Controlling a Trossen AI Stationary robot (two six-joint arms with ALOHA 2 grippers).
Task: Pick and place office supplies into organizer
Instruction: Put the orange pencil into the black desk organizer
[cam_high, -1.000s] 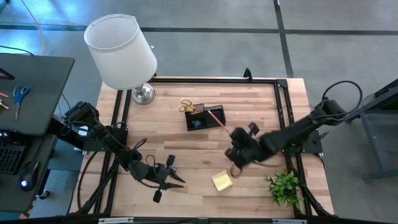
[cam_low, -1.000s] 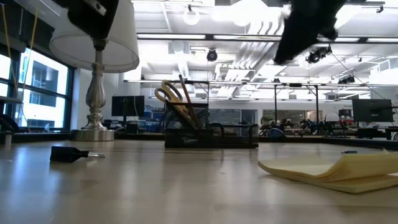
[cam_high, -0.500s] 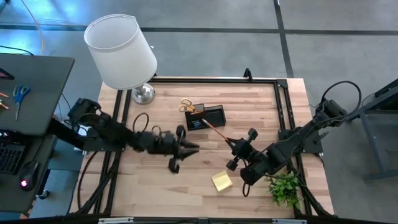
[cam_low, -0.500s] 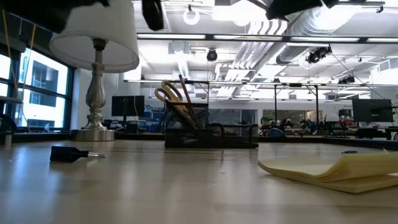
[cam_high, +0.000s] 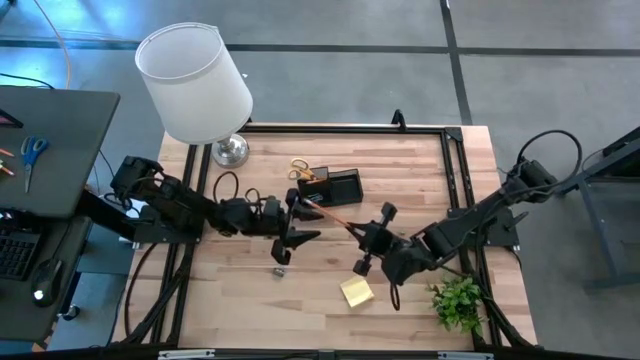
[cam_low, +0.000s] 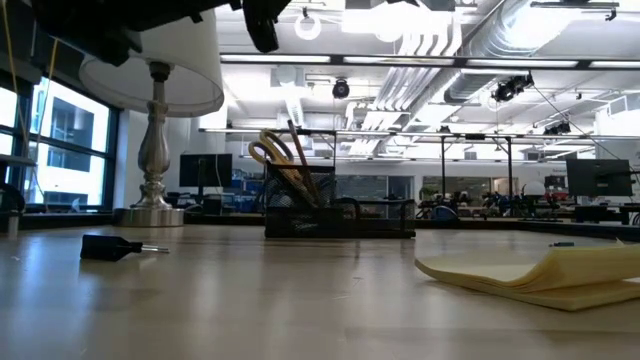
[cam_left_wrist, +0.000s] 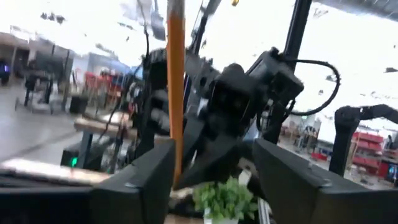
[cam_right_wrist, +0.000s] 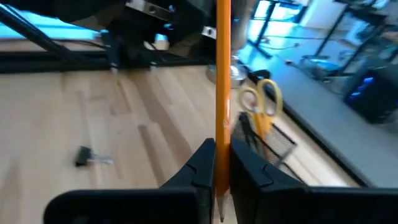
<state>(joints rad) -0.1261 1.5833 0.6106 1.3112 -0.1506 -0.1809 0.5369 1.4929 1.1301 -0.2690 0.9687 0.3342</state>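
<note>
My right gripper has the pencil by its pointed end (cam_right_wrist: 222, 205). My left gripper should grab the pencil's eraser end (cam_left_wrist: 176, 9) before it puts the pencil in the organizer.
An orange pencil (cam_high: 335, 220) hangs slanting over the middle of the table, with my right gripper (cam_high: 362, 240) shut on it. My left gripper (cam_high: 312, 222) reaches in from the table's left, open. The pencil's free end (cam_left_wrist: 176, 93) stands between the left gripper's fingers, close to one of them. The black organizer (cam_high: 330, 188) stands just beyond, with yellow-handled scissors (cam_high: 300, 170) upright in it. A yellow sticky-note pad (cam_high: 356, 291) and a small black binder clip (cam_high: 281, 270) lie flat on the table. My right gripper pinches the pencil's shaft (cam_right_wrist: 222, 140) between its two fingers, near one end. The fingers lie across the pencil, whose long part runs on toward the left gripper. The pencil is lifted clear of the table. My left gripper: I cannot tell whether its finger (cam_left_wrist: 140, 186) touches the pencil.
A white-shaded lamp (cam_high: 195, 80) stands at the far left corner and a small green plant (cam_high: 460, 300) at the near right. The binder clip (cam_low: 110, 246) lies below the left gripper. A side desk (cam_high: 50, 150) with blue scissors is left of the table.
My left gripper has swung from the near edge up toward the table's middle and tipped upward, ending at the pencil's free end. My right gripper has rolled and tipped. The pencil has moved from beside the organizer toward the left gripper.
</note>
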